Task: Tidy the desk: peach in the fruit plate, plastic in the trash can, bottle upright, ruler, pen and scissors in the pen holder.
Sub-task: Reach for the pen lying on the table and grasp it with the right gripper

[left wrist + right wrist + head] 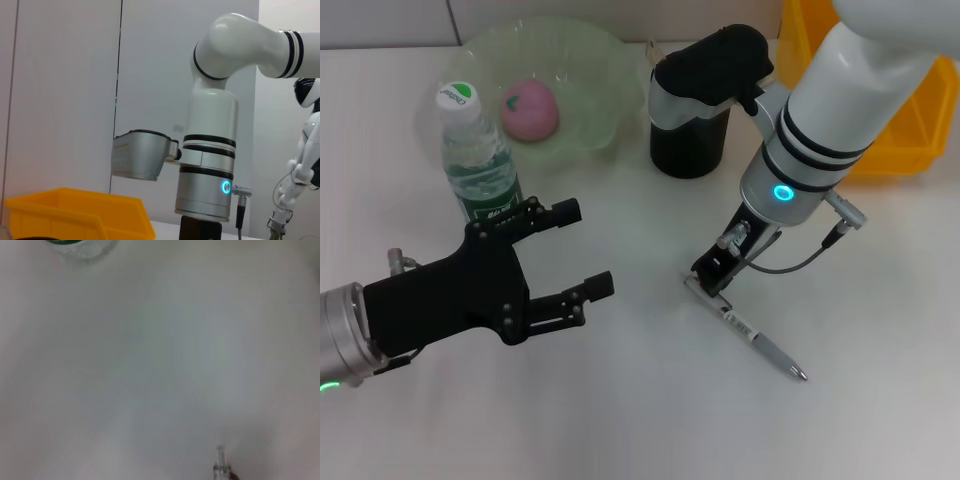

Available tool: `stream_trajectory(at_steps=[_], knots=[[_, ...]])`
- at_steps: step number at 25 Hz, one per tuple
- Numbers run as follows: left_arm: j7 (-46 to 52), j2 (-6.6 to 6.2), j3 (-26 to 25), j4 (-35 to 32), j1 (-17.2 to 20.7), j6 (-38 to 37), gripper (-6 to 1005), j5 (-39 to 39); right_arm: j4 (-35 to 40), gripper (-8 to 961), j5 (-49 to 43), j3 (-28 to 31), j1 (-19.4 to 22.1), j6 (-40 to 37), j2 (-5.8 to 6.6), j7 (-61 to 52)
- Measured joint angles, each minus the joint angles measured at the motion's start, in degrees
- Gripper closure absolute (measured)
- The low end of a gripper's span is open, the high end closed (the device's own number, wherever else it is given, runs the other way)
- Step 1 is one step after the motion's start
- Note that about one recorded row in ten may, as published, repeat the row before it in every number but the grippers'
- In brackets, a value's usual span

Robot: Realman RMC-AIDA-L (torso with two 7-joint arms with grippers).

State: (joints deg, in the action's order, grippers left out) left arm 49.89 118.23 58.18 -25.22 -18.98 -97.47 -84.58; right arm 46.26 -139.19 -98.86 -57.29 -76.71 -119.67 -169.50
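The fingers of the robot's right gripper are at the edge of the pen's far end (694,284), so the gripper should open, move over the pen's clip (724,307) and close around it before lifting.
A silver-grey pen (763,345) lies flat on the white desk (640,420). My right gripper (715,270) is down on its far end; the right wrist view shows only one end of the pen (220,466). My left gripper (586,248) hovers open over the desk, just in front of the upright bottle (476,160). The pink peach (530,108) rests in the pale green fruit plate (590,70). The black pen holder (686,145) is partly hidden behind my right wrist. At the back right stands the yellow trash can (905,140). Ruler, scissors and plastic are out of view.
The right arm's white forearm (850,90) reaches across in front of the trash can and pen holder. In the left wrist view the trash can (75,215) shows beside the right arm (207,150). The bottle's base (80,246) shows in the right wrist view.
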Motion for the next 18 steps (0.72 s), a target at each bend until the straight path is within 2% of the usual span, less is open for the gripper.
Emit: stream_trajectory(at_steps=[4,10,18], knots=[[0.0,-0.02,0.0,0.0,-0.2,0.0,164,0.1,1.3,880,0.0,1.8,0.5,-0.5,0.03,0.0],[0.0,-0.01,0.0,0.0,-0.5,0.7,164,0.0,3.4,872,-0.2,2.5,1.8,-0.9,0.06,0.0],[-0.1,-0.01,0.0,0.0,-0.8,1.0,164,0.0,2.3,589,-1.0,2.0,1.6,-1.1,-0.08,0.0]])
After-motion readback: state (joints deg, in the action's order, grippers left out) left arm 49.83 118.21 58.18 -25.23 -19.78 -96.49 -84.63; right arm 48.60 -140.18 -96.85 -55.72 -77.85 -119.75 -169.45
